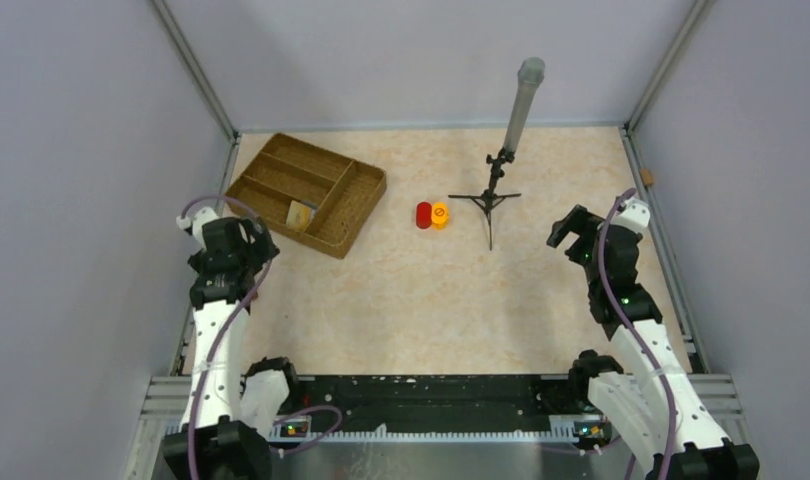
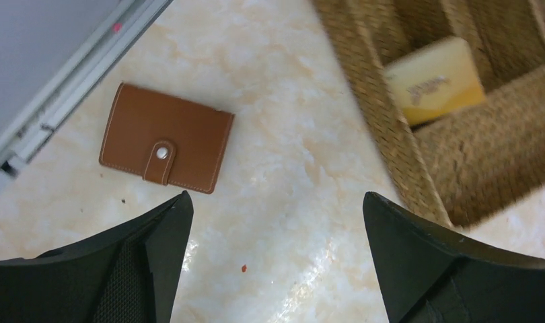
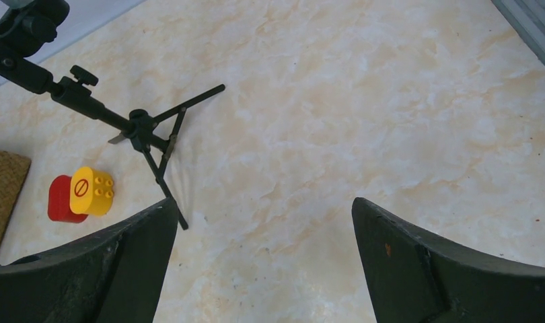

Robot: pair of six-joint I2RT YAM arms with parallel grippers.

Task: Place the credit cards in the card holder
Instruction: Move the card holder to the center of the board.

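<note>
My left gripper is open, and the card holder (image 2: 167,134) lies clear of the tray with its strap edge (image 2: 156,179) toward my gripper. I should keep moving closer until the gripper's fingers grip that strap edge.
The card holder (image 2: 165,138), a closed reddish-brown wallet with a snap strap, lies flat on the table near the left wall; in the top view my left arm hides it. One yellowish credit card (image 2: 434,79) leans inside a compartment of the wicker tray (image 2: 391,155), and shows as a pale patch (image 1: 300,213) from above. My left gripper (image 2: 276,202) hovers open over bare table between wallet and tray, holding nothing. My right gripper (image 3: 264,205) is open and empty above the right side of the table (image 1: 571,232).
The divided wicker tray (image 1: 306,190) sits at the back left. A red and a yellow toy block (image 1: 431,215) stand mid-table, next to a small black tripod (image 1: 491,195) carrying a grey tube. Walls and metal rails enclose the table.
</note>
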